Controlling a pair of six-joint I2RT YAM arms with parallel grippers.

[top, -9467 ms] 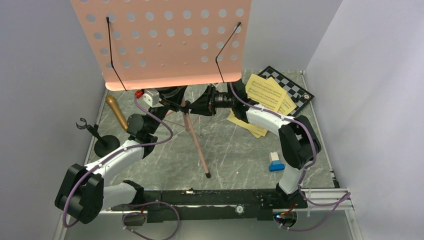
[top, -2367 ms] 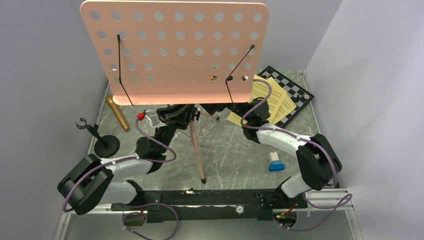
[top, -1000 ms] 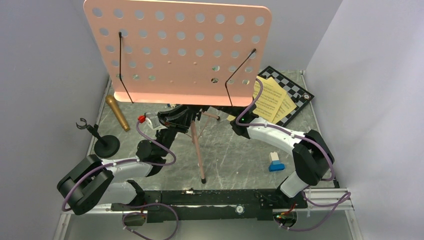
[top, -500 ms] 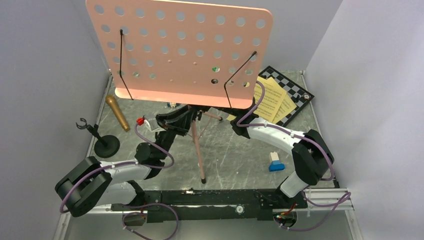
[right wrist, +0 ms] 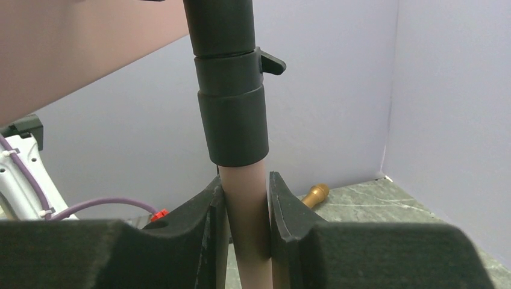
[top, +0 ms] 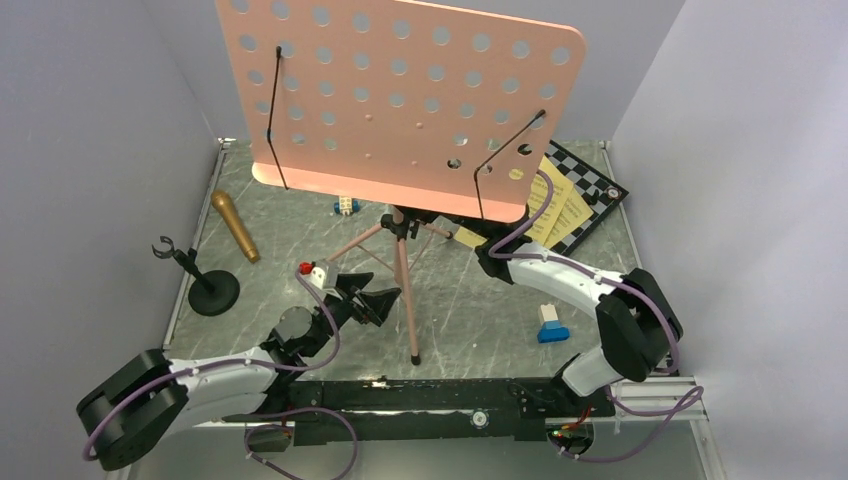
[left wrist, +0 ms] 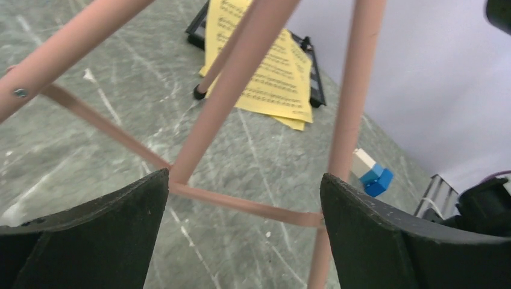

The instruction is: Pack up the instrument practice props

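I should move my left gripper up toward the black leg joint (top: 396, 226) and gather the legs, because the tripod legs spread too wide for it at the brace (left wrist: 253, 208).
The pink music stand stands on its tripod legs (top: 405, 290), its perforated desk (top: 400, 100) tilted up over the table's back. My right gripper (right wrist: 244, 211) is shut on the stand's pink pole just below the black collar (right wrist: 232, 120); from above it is mostly hidden under the desk. My left gripper (top: 385, 300) hangs open next to the near legs, which show beyond its wide-apart fingers (left wrist: 90, 241) without touching them. The gold-brown microphone (top: 235, 225) lies at the left. The black mic stand (top: 205, 285) stands near it. Yellow sheet-music pages (top: 560, 205) lie at the back right.
The pages partly cover a black-and-white chessboard (top: 590, 180). A blue-and-white block (top: 551, 323) sits at the right front, and a small brick toy (top: 345, 206) lies under the desk's lower edge. Grey walls close in both sides.
My left gripper let go of the stand's hub, opened wide and drew back toward the near edge. The stand shifted to the right, still in the right gripper's hold.
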